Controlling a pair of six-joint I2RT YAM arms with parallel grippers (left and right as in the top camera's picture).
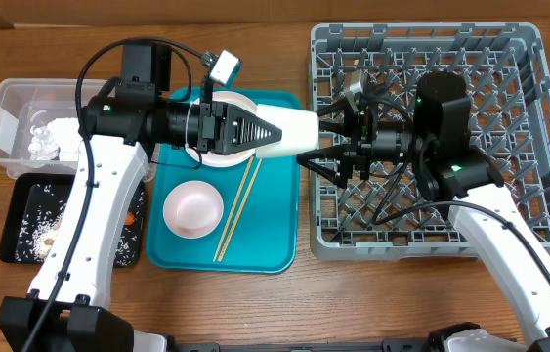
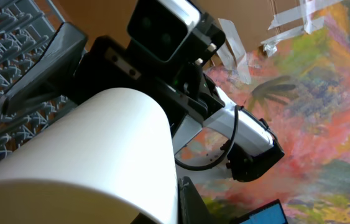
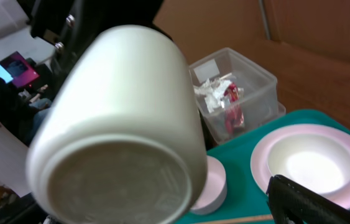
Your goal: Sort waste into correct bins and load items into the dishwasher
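The white cup's rim end [image 1: 267, 147] is covered by my left gripper, so my right gripper should take the cup's base [image 1: 308, 131] and lower it upside down into the grey dish rack.
My left gripper [image 1: 273, 132] is shut on a small white cup [image 1: 296, 132], held on its side above the teal tray's right edge, base toward the grey dish rack [image 1: 509, 59]. The cup fills the left wrist view [image 2: 100, 155] and the right wrist view [image 3: 125, 112]. My right gripper [image 1: 317, 137] is open, its fingers straddling the cup's base at the rack's left wall. A white bowl [image 3: 311, 165] sits on a pink plate [image 3: 262, 168]. A pink bowl [image 1: 192, 207] and chopsticks [image 1: 238, 210] lie on the tray.
The teal tray [image 1: 275, 244] lies centre. At far left a clear tub [image 1: 6, 108] holds a crumpled napkin [image 1: 48, 137] and a red wrapper [image 3: 232, 106]. Below it a black tray [image 1: 16, 220] holds rice grains [image 1: 35, 235].
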